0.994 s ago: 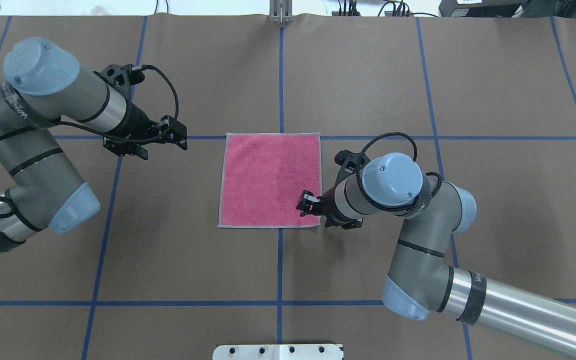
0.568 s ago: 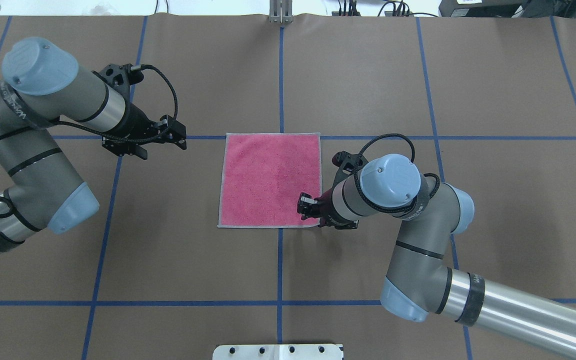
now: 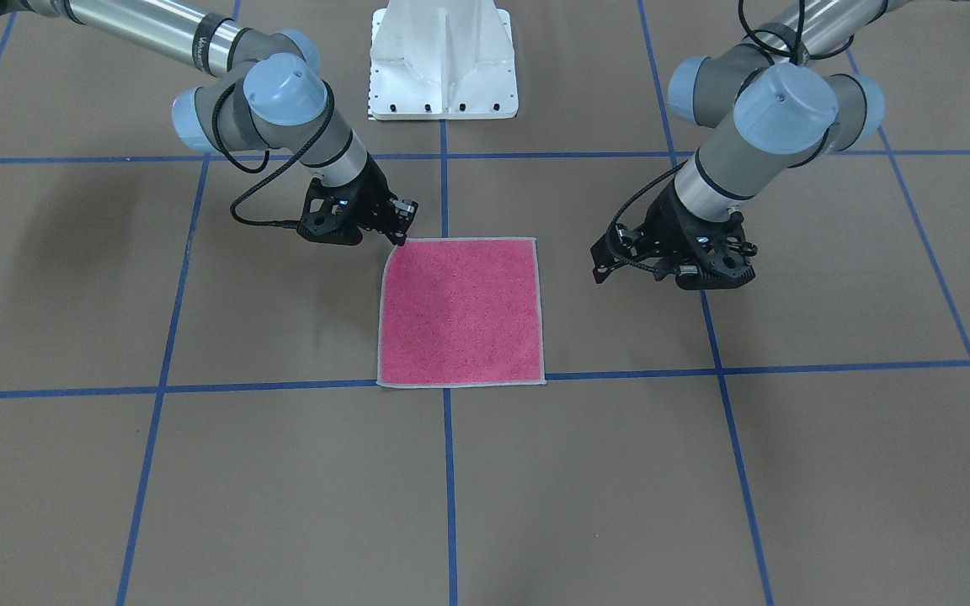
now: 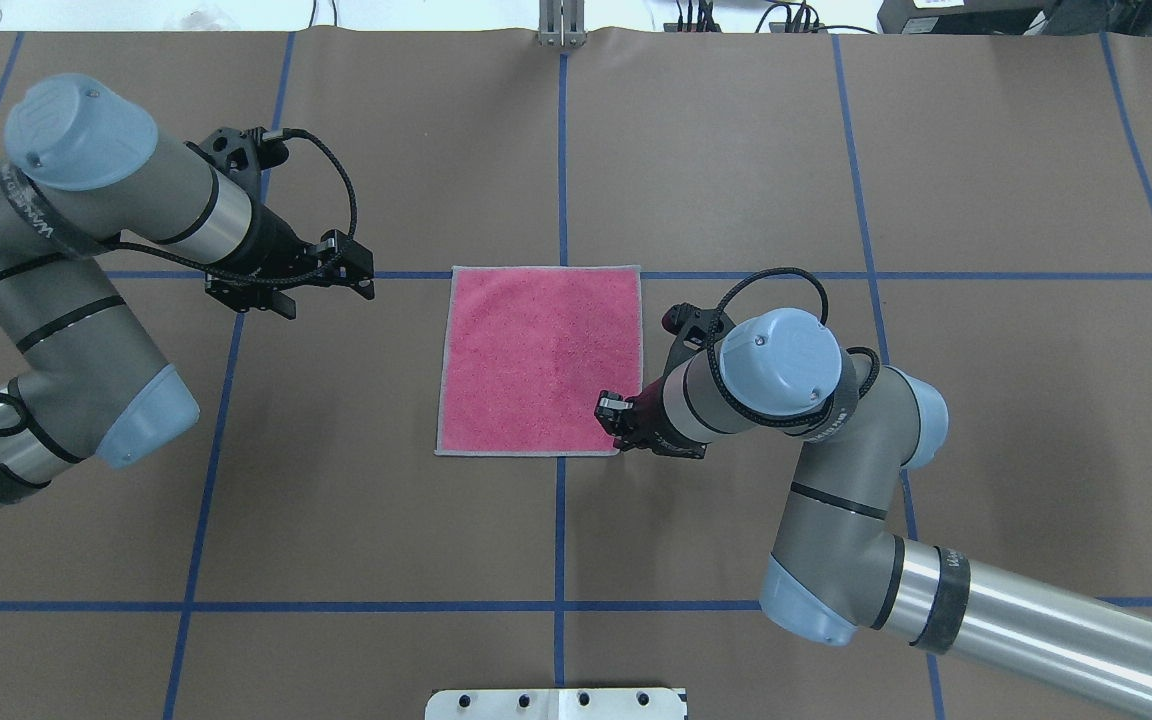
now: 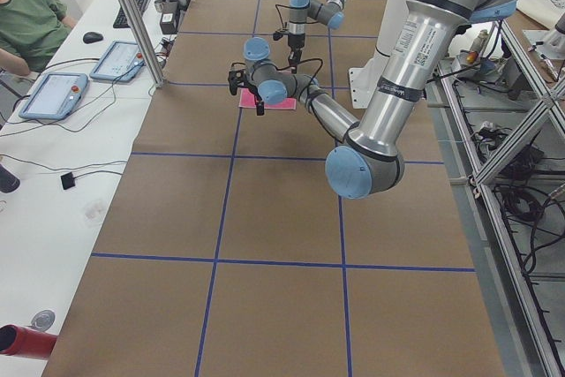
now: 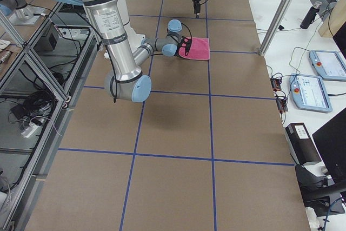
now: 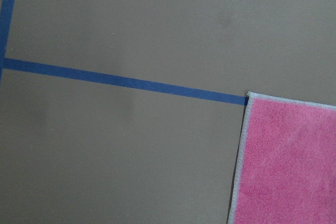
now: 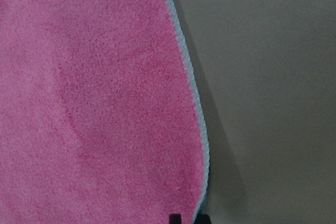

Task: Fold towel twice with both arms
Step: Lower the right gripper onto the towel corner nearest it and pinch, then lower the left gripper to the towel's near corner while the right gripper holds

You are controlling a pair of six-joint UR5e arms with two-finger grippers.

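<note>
The towel's pink side (image 3: 461,313) is bordered by a grey stitched edge (image 3: 463,385), so I expect a grey bottom side to show once I fold the towel over.
The towel (image 4: 536,360) lies flat, pink face up, in the middle of the table, and also shows in the front view (image 3: 460,311). My right gripper (image 4: 618,418) is at its near right corner and is shut on the towel. The bottom edge is drawn in there. In the right wrist view the towel (image 8: 94,103) has its stitched edge curved up, with a shadow beneath it. My left gripper (image 4: 368,272) is open and empty. It hovers to the left of the towel's far left corner, apart from it. That corner shows in the left wrist view (image 7: 289,166).
Brown paper with blue tape lines (image 4: 561,150) covers the table. The white pedestal base (image 3: 443,59) stands at the robot's side. Tablets (image 5: 53,94) and a seated person (image 5: 26,15) are to the left of the table in the left exterior view.
My right gripper has moved toward the towel's near right corner and shut on it, pulling the corner slightly inward. The left arm has barely moved.
</note>
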